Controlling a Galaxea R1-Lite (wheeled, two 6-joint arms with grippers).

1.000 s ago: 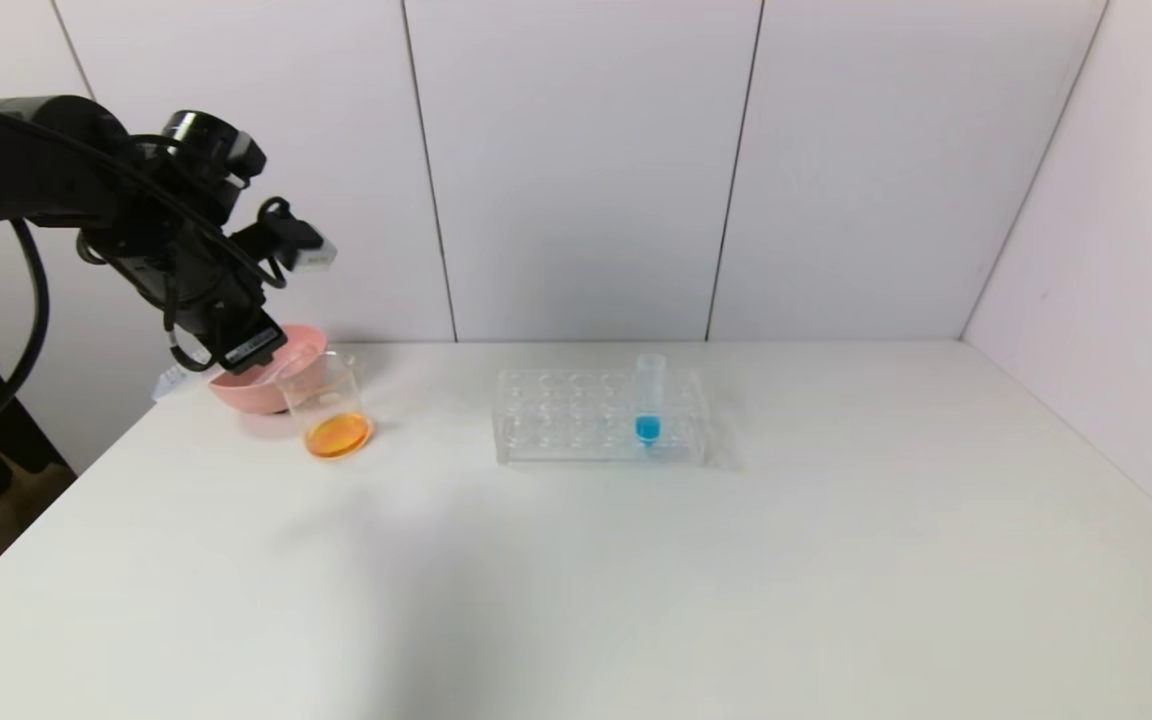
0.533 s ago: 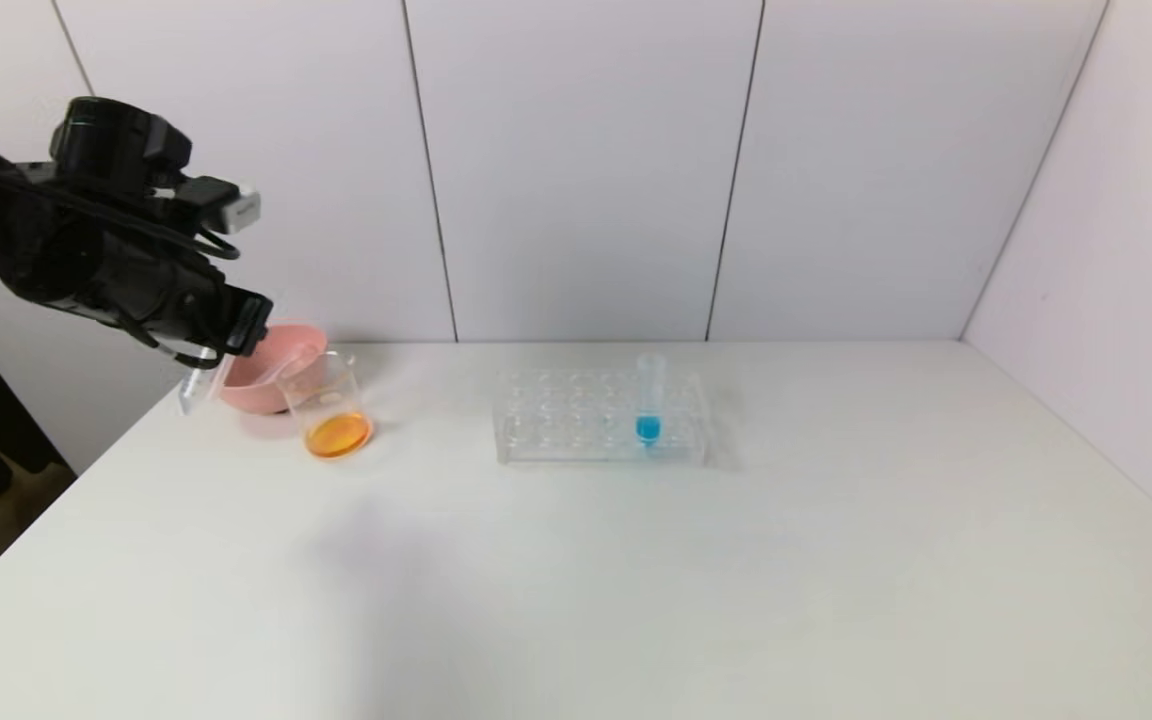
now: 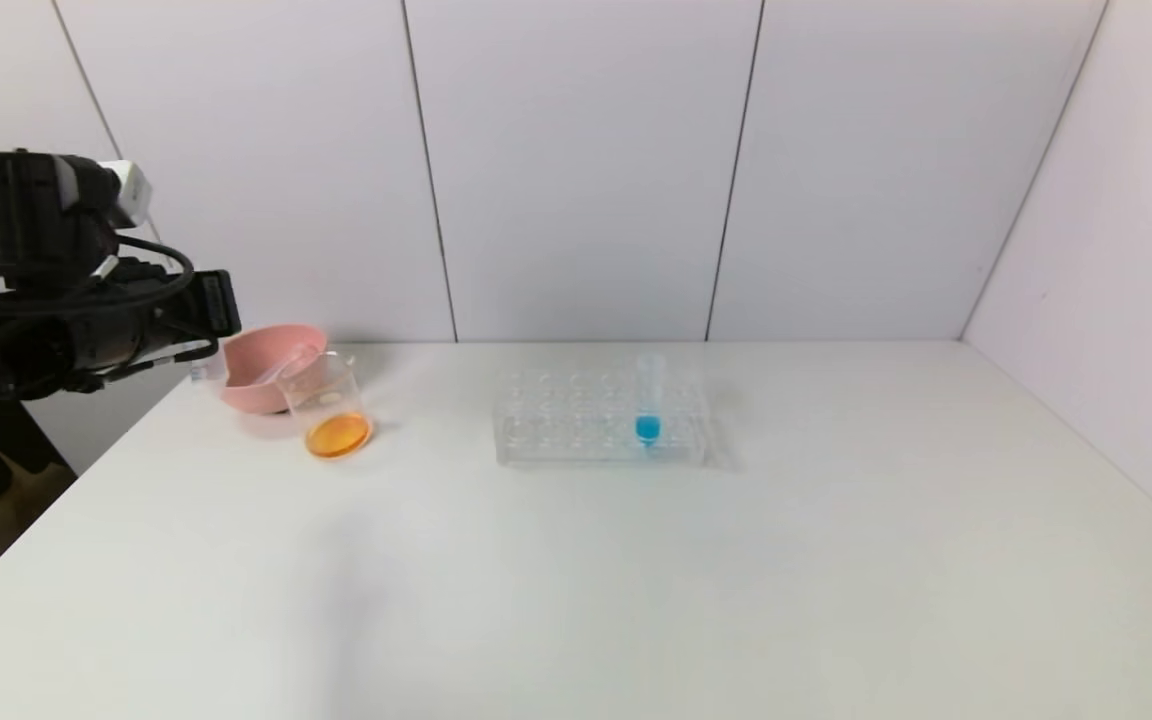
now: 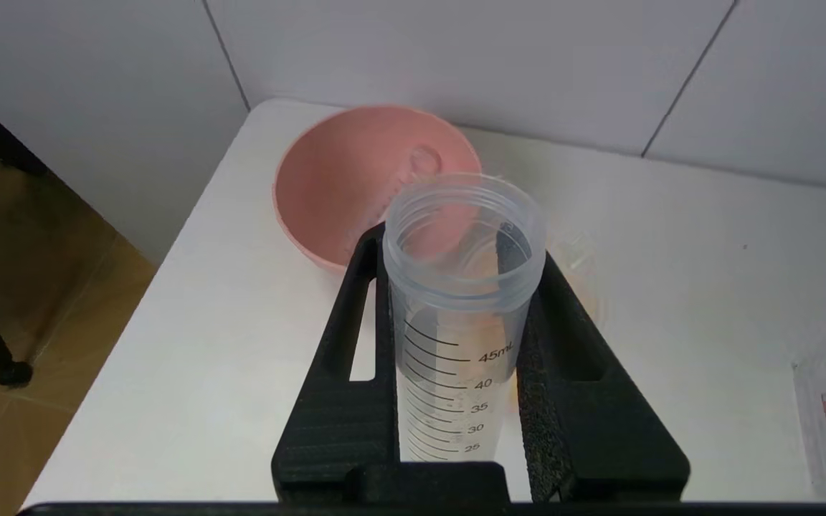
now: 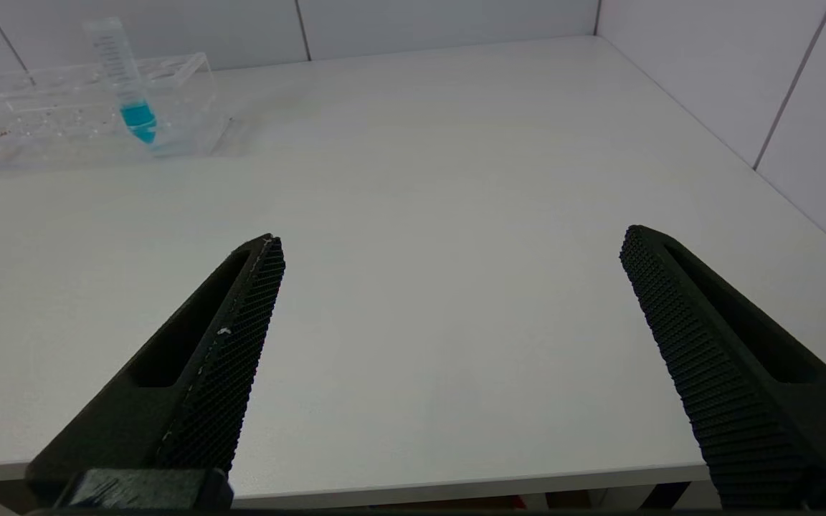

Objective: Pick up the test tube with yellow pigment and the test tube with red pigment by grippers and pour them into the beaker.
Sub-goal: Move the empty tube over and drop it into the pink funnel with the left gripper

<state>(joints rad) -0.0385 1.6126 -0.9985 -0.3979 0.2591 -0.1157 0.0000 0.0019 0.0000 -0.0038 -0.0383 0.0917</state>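
Observation:
The clear test tube (image 4: 451, 387) is empty and the pink bowl (image 3: 262, 362) is open ahead, so my left gripper should go on over the bowl and let go of the tube there.
My left gripper (image 3: 219, 305) is at the table's far left edge, beside the pink bowl, shut on an empty clear graduated test tube (image 4: 456, 301). No pigment shows in that tube, so I cannot tell which one it is. Its open mouth points up. The beaker (image 3: 326, 395) stands in front of the bowl with orange liquid at its bottom. It shows faintly behind the tube in the left wrist view (image 4: 579, 269). My right gripper (image 5: 452, 247) is open and empty, low over the table's front edge. No tube with yellow or red liquid is in view.
The pink bowl (image 3: 248, 392) stands at the back left and also shows in the left wrist view (image 4: 327, 179); something clear lies in it. A clear tube rack (image 3: 556, 435) stands mid-table with a tube of blue liquid (image 3: 648, 400) upright in it.
My left arm has moved left, its gripper turning level, still holding the empty tube.

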